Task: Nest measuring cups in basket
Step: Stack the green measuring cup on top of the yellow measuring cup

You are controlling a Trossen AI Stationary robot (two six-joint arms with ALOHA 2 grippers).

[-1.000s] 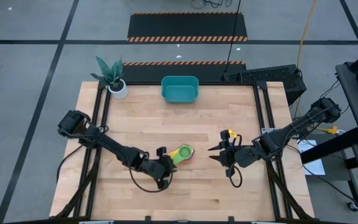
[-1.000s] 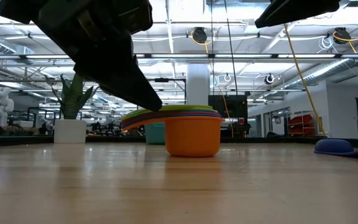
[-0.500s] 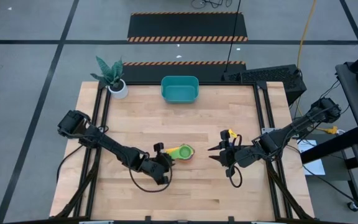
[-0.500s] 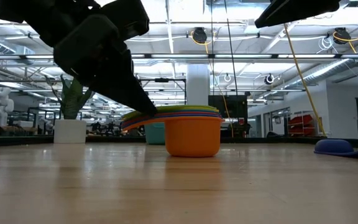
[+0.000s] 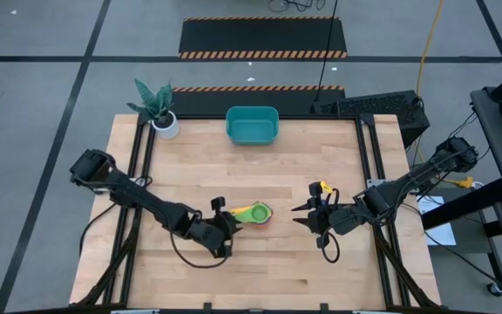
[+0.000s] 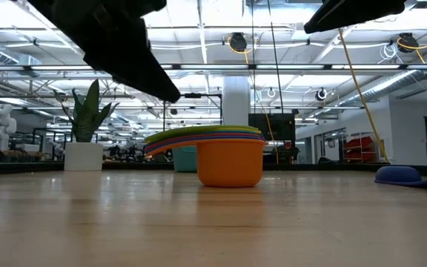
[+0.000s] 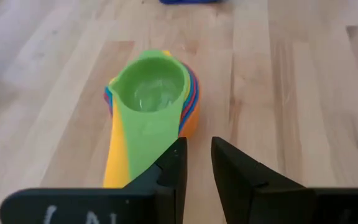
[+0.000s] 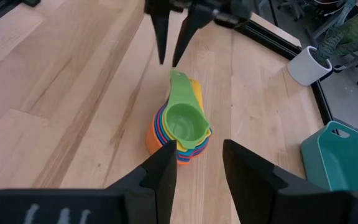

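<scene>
The yellow handle [image 7: 117,159] sticks out next to the green handle, so the robot's left gripper should squeeze the handles [image 7: 144,140] into line before the right gripper takes the navy cup.
The measuring cups [image 5: 255,213] are nested in one stack, green on top and orange outermost, standing on their base on the table [image 6: 230,159]. Their handles point toward my left gripper [image 5: 230,219]. It hovers nearly shut and raised above the handle ends [image 7: 197,146], touching nothing [image 6: 165,90]. My right gripper [image 5: 297,215] waits open to the right of the stack [image 8: 197,154]. One navy cup [image 6: 406,176] lies apart on the table. The teal basket [image 5: 252,125] stands at the far edge [image 8: 340,155].
A white plant pot [image 5: 166,125] stands at the far left corner, left of the basket. Black frame rails [image 5: 371,157] run along the table's sides. Bare wood lies between the stack and the basket.
My left gripper has drawn back a little from the stack's handles toward the table's left and risen slightly, still close to them. Before it left, the top green cup's handle swung a little, from pointing near-left to pointing left; the stack stays standing where it was.
</scene>
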